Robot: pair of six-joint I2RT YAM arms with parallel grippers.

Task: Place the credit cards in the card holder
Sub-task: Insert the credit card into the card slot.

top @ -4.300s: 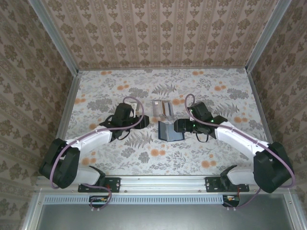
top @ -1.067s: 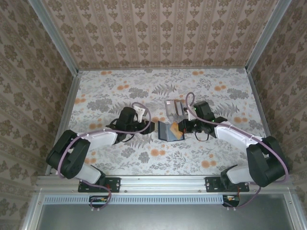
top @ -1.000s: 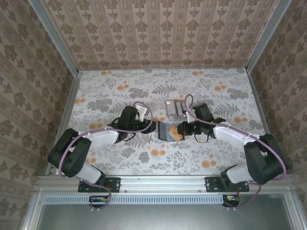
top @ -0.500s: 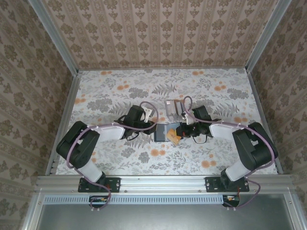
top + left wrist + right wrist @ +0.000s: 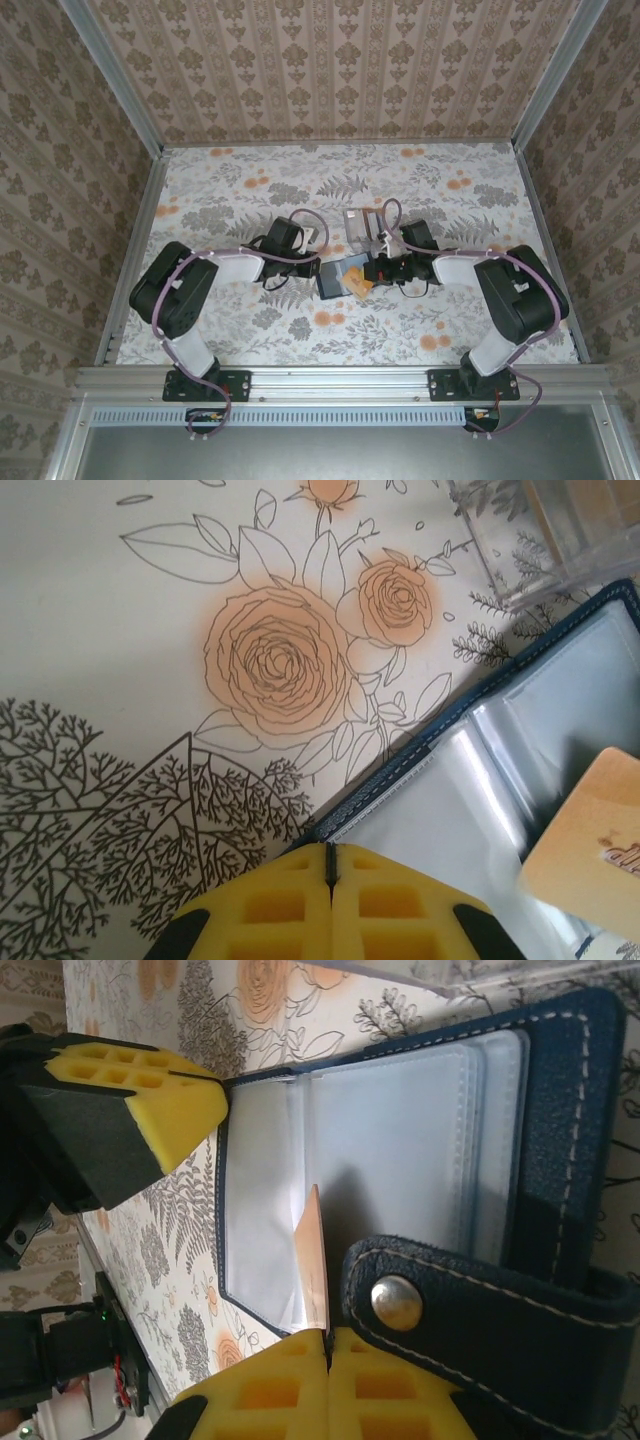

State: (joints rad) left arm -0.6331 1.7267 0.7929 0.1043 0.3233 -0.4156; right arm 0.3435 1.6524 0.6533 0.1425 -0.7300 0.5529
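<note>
The robot's right gripper should straighten the orange credit card (image 5: pixel 356 282), because it slants across the holder, then open and push the card's outer edge into the sleeve (image 5: pixel 260 1185) next to the left gripper.
The dark navy card holder (image 5: pixel 335 277) lies open on the table, its clear sleeves (image 5: pixel 400 1120) facing up and its snap tab (image 5: pixel 480 1310) folded over near my right fingers. My right gripper (image 5: pixel 328 1345) is shut on an orange credit card (image 5: pixel 315 1255), held on edge with its far end against the sleeves. The same card (image 5: pixel 590 840) shows in the left wrist view. My left gripper (image 5: pixel 331 858) is shut, its tips resting on the holder's stitched corner (image 5: pixel 400 775). In the top view the left gripper (image 5: pixel 316 264) and right gripper (image 5: pixel 371 272) flank the holder.
A clear plastic card box (image 5: pixel 362 224) stands just behind the holder, close to both wrists, and its corner (image 5: pixel 560 530) shows in the left wrist view. The floral tablecloth (image 5: pixel 440 190) is walled in at the back and on both sides.
Over the last second both grippers have drawn in toward the holder from either side. The holder has slid slightly left. The orange card has stayed in the right gripper.
</note>
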